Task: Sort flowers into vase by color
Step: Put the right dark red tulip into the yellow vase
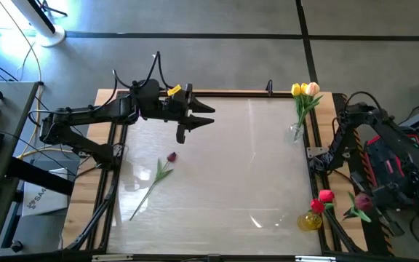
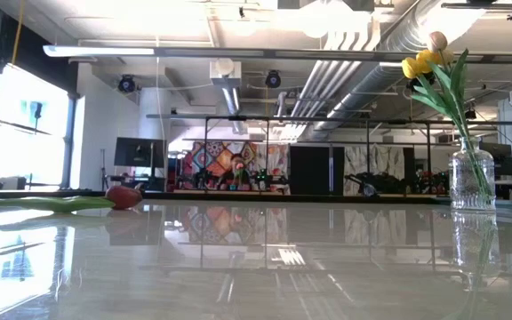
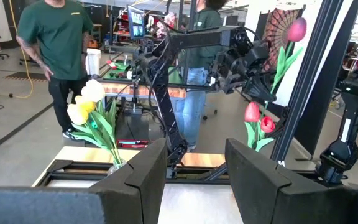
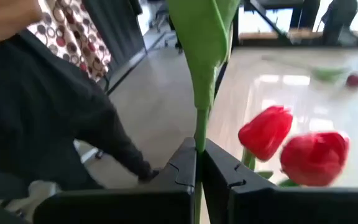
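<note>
The pink-maroon tulip is out past the edge of the table. I should use my right gripper to swing it back over the yellow vase and lower its stem inside.
My right gripper is shut on the green stem of a pink-maroon tulip, out beyond the table's right edge. Close by, a yellow vase at the near right corner holds red tulips. A clear glass vase at the far right holds yellow and peach tulips. One dark maroon tulip lies flat on the table at the left, its stem pointing to the near left. My left gripper hangs open and level above the table's far left part, holding nothing. My right gripper pinches the tulip's thin green stem between its two fingers, just below a broad leaf. The stem runs across the fingers. The flower is lifted clear, roughly upright, with its head above the fingers.
The glossy table top is bare between the lying tulip and the two vases. A black frame post stands at the right edge. People stand in the room beyond the table.
</note>
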{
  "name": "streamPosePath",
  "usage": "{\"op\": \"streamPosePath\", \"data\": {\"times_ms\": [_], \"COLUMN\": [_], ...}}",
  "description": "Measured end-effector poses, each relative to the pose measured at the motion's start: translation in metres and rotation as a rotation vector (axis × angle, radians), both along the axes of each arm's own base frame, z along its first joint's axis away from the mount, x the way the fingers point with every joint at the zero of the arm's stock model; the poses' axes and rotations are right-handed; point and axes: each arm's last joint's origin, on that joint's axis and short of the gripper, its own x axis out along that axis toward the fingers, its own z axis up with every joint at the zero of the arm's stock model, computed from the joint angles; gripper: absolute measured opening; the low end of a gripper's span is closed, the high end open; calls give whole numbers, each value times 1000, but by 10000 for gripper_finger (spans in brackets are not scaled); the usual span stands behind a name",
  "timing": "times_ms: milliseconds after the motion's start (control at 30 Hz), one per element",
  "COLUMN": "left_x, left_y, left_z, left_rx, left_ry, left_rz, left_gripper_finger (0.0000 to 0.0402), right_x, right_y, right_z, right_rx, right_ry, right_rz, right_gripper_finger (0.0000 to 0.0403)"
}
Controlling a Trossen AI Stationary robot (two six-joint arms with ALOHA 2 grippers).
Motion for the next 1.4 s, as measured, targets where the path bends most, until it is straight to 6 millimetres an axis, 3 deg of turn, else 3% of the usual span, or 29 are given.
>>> {"op": "streamPosePath", "data": {"times_ms": [100, 333, 567, 733, 967, 1400], "left_x": [0, 0, 0, 0, 0, 0], "left_y": [0, 0, 0, 0, 0, 0], "left_z": [0, 0, 0, 0, 0, 0], "left_rx": [0, 0, 0, 0, 0, 0], "left_ry": [0, 0, 0, 0, 0, 0], "left_rz": [0, 0, 0, 0, 0, 0], "left_gripper_finger": [152, 152, 152, 152, 152, 152], "right_x": [-2, -2, -1, 0, -1, -1], "right_y": [4, 10, 6, 4, 8, 8], "right_z": [-14, -66, -98, -99, -78, -99], "right_rx": [-32, 12, 10, 5, -63, 7], "right_ry": [-62, -149, -179, -256, -278, -236], "right_rz": [-12, -75, -97, -96, -62, -87], "right_gripper_finger": [0, 0, 0, 0, 0, 0]}}
